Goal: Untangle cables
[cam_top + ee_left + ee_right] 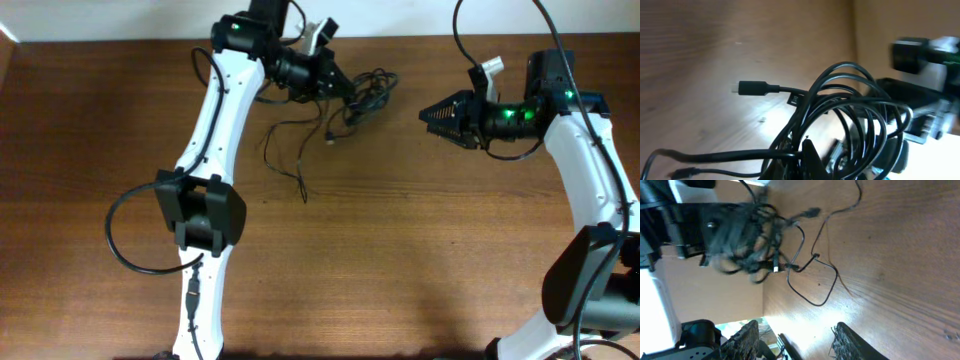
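Observation:
The crossed loops hang bunched up from only my left gripper, so I should move them toward my right gripper, which should tug at the tangle's far side.
The cables are a tangle of thin black cords at the back of the wooden table. My left gripper is shut on the bundle, and loose strands trail from it toward the table's middle. In the left wrist view the loops rise from the closed gripper, and one black plug sticks out to the left. My right gripper stands open a short way right of the tangle, holding nothing. In the right wrist view the bundle is blurred, to the upper left of the open gripper.
The left arm stretches from the front edge to the back left. The right arm stands along the right side. A pale wall borders the table's far edge. One thin cable loop lies flat on the wood.

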Motion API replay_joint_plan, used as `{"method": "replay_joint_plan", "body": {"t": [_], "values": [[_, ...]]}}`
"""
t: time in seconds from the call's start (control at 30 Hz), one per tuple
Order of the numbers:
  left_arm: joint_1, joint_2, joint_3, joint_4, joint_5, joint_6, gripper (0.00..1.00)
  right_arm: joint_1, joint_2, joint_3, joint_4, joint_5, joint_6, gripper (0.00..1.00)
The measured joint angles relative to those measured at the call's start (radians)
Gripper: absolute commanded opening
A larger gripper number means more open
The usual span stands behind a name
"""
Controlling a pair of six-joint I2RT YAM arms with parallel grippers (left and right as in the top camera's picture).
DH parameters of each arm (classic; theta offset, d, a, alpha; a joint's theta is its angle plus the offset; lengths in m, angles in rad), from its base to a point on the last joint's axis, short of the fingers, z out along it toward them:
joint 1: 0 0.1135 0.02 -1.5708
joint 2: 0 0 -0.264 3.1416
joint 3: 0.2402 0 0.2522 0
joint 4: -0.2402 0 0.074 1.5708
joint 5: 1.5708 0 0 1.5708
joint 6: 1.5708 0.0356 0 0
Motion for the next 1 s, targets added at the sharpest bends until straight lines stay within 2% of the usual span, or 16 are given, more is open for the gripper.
{"method": "replay_joint_plan", "body": {"t": [0.3, 0.47, 0.73, 0.9, 0.97, 1.0], "values": [[-0.075, 0.000, 0.000, -0.106, -0.332, 0.002, 0.00, 0.060, 0.000, 0.000, 0.066, 0.173, 0.039, 0.48], [-0.124, 0.000, 0.000, -0.124, -0.402, 0.062, 0.00, 0.147, 0.000, 0.000, 0.072, 0.340, 0.018, 0.44], [-0.143, 0.000, 0.000, -0.162, -0.414, 0.120, 0.00, 0.257, 0.000, 0.000, 0.085, 0.540, 0.001, 0.42], [-0.130, 0.000, 0.000, -0.172, -0.306, 0.169, 0.00, 0.261, 0.000, 0.000, 0.085, 0.578, 0.001, 0.38], [-0.125, 0.000, 0.000, -0.173, -0.271, 0.178, 0.00, 0.264, 0.000, 0.000, 0.089, 0.581, 0.001, 0.33], [-0.122, 0.000, 0.000, -0.175, -0.257, 0.180, 0.00, 0.270, 0.000, 0.000, 0.092, 0.585, 0.001, 0.27]]}}
